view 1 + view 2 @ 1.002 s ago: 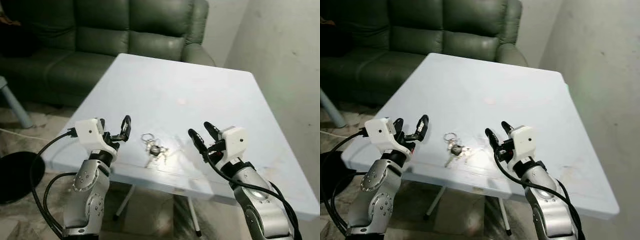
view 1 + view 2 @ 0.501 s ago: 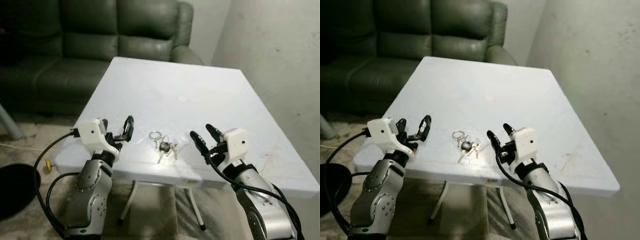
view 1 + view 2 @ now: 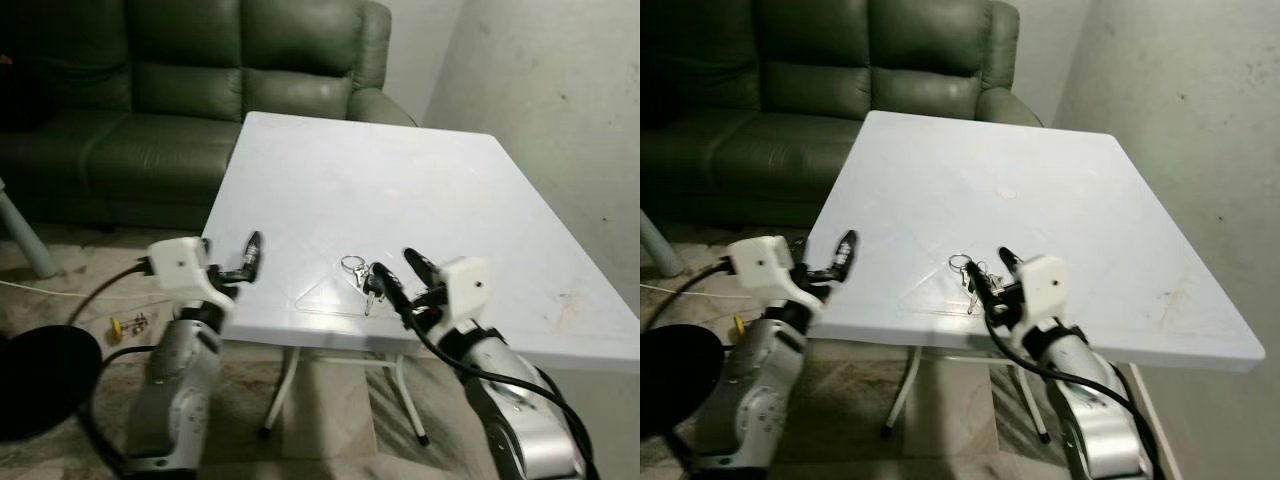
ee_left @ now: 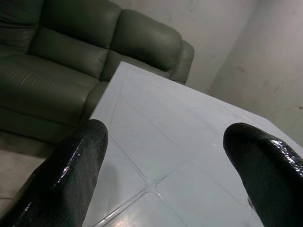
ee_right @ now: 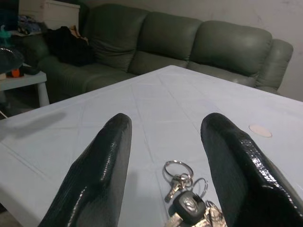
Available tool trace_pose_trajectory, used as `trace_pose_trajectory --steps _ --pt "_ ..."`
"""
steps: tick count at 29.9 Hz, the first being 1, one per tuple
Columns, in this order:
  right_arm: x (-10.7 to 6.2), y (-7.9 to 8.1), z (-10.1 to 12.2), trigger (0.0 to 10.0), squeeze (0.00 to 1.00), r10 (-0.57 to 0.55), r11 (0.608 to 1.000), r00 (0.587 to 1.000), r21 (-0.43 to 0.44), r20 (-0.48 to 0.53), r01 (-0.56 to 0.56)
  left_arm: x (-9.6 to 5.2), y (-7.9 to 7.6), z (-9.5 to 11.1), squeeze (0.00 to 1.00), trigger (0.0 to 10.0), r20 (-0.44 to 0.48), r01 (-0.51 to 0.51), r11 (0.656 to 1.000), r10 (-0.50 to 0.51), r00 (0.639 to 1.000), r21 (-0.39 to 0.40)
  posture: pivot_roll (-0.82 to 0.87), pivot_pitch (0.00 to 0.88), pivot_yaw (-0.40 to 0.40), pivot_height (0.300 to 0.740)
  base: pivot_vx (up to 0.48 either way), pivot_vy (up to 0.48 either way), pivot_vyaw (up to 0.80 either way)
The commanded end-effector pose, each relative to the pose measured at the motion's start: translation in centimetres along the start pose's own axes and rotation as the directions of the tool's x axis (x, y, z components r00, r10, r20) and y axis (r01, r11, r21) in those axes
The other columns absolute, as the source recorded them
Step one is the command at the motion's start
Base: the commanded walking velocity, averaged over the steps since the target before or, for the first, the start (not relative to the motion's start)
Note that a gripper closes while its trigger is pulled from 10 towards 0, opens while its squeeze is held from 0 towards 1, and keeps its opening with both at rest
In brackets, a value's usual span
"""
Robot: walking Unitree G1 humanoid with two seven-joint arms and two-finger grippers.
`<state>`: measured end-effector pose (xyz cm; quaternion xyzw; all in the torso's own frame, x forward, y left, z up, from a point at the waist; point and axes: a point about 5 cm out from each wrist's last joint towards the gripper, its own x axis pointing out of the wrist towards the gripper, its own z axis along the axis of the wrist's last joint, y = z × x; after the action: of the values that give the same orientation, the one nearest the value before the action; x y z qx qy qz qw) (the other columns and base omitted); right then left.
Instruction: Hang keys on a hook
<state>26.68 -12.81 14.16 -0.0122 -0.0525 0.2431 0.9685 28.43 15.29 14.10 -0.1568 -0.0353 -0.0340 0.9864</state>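
My gripper is to lift the black fob [image 5: 189, 207], which has its own small ring [image 5: 202, 186], so the black fob will then come away from the other keys.
A bunch of keys [image 3: 362, 275] on a silver ring, with a black fob, lies on the white table [image 3: 400, 170] near its front edge. My right gripper [image 3: 394, 265] is open and low over the table. Its fingertips sit just right of the keys, which lie close in front of it in the right wrist view [image 5: 187, 198]. My left gripper [image 3: 232, 245] is open too, with nothing in it. It hovers at the table's front left corner, well left of the keys.
A dark green sofa [image 3: 150, 80] stands behind the table and to its left. A bare wall [image 3: 560, 90] runs along the right. On the floor at left lie a black round object [image 3: 40, 380], a cable and a small yellow thing [image 3: 115, 325].
The whole view has shifted as the camera moved. The right gripper now sits right beside the keys, which lay midway between the grippers before. The left gripper is now at the table's corner.
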Motion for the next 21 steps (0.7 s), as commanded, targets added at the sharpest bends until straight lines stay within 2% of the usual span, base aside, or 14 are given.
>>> trace_pose_trajectory --steps 1,10,15,17,21 --pt "-0.22 -0.62 0.18 10.0 0.0 -0.015 1.0 1.0 0.0 -0.002 0.015 0.2 -0.94 -0.08 0.0 10.0 -0.003 0.023 1.0 -0.023 1.0 -0.001 -0.02 0.001 -0.089 0.74 0.0 0.0 0.0" --pt "-0.26 -0.65 0.26 10.0 0.0 -0.016 1.0 1.0 -0.004 -0.001 0.016 0.06 -1.09 0.17 0.0 10.0 0.011 0.045 0.999 -0.045 0.999 0.012 -0.02 0.004 -0.09 0.74 0.0 0.0 0.0" --pt "-0.26 -0.68 0.26 10.0 0.0 -0.017 1.0 1.0 -0.003 -0.002 0.017 0.12 -1.07 0.11 0.0 10.0 0.008 0.033 0.999 -0.033 0.999 0.011 -0.03 0.006 -0.091 0.74 0.0 -0.48 0.0" --pt "-0.31 -0.7 0.22 10.0 0.0 -0.018 1.0 1.0 -0.005 -0.004 0.018 0.11 -0.97 0.15 0.0 10.0 0.019 0.018 1.0 -0.018 1.0 -0.021 -0.03 0.006 -0.091 0.74 0.0 0.0 0.0" --pt "-0.45 -0.9 0.11 10.0 0.0 -0.019 1.0 1.0 -0.004 -0.011 0.019 0.05 -1.12 0.14 0.0 10.0 0.023 0.025 1.0 -0.025 0.999 -0.009 -0.03 0.006 -0.091 0.74 0.0 0.0 0.0"
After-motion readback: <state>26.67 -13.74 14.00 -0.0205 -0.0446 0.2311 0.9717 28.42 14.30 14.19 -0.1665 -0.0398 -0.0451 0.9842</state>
